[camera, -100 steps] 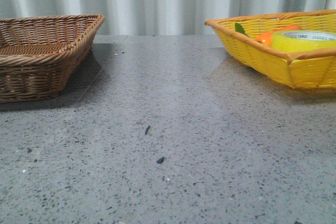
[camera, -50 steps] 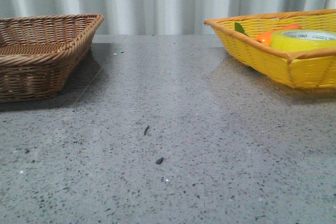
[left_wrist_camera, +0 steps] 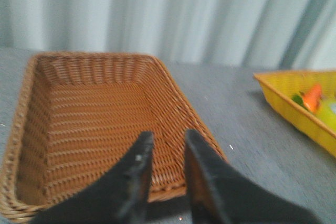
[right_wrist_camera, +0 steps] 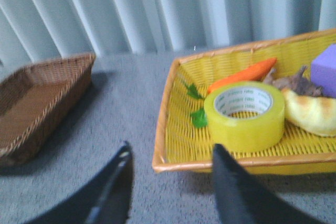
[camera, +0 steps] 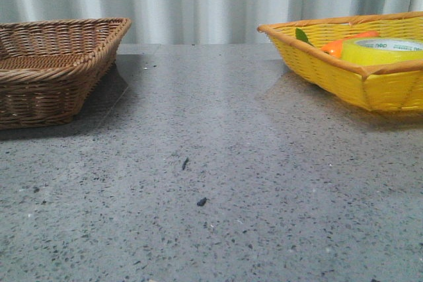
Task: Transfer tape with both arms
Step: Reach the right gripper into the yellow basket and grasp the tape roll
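My right gripper is moving in and next moves on until its fingers straddle that side, then closes, as the tape's core faces up with free space beside the tape's side.
The yellow tape roll lies flat in the yellow basket, its white core with green lettering facing up; in the front view the tape shows at the far right behind the basket's rim. My right gripper is open and empty, above the table just short of the yellow basket's near corner. My left gripper is open by a narrow gap and empty, short of the brown wicker basket, on its near side. Neither gripper shows in the front view.
In the yellow basket an orange carrot with green leaves, a purple block, a bread-like piece and a brownish item lie around the tape. The brown basket stands at the table's left. A curtain hangs behind.
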{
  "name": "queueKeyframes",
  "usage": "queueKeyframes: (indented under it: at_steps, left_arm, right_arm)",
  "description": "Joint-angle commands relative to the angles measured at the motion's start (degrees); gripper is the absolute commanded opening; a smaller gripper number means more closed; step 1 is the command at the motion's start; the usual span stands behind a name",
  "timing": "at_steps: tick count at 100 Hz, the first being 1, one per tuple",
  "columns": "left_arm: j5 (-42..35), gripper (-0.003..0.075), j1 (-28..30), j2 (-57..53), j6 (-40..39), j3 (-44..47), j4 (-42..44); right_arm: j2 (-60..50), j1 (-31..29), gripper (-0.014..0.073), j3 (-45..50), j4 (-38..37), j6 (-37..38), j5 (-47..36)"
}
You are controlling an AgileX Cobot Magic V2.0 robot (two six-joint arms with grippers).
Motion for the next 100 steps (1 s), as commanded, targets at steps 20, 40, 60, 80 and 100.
queueKeyframes:
  at_steps: [20, 40, 60, 80, 100]
  left_arm:
    - [-0.09, 0.0351, -4.07, 8.02, 0.25, -5.57, -2.30]
    - [-0.46, 0.0351, -4.16, 8.28, 0.25, -5.57, -3.85]
    - [-0.46, 0.0351, -4.16, 8.28, 0.25, -5.57, -4.83]
    - [-0.35, 0.0351, -4.16, 8.28, 0.25, -5.57, -6.91]
    - [0.42, 0.0350, -4.24, 8.28, 0.25, -5.57, -6.91]
  right_arm:
    - [28.20, -0.08, 0.0405, -24.66, -3.39, -0.65, 20.08]
    - [47.65, 0.03, 0.0405, -37.74, -5.06, -0.93, 27.06]
    - [63.17, 1.15, 0.0405, -47.60, -5.60, -2.48, 28.06]
    - [72.41, 4.00, 0.0405, -51.70, -12.03, -2.48, 27.96]
    - [75.49, 4.56, 0.0405, -51.70, -16.01, -2.48, 26.05]
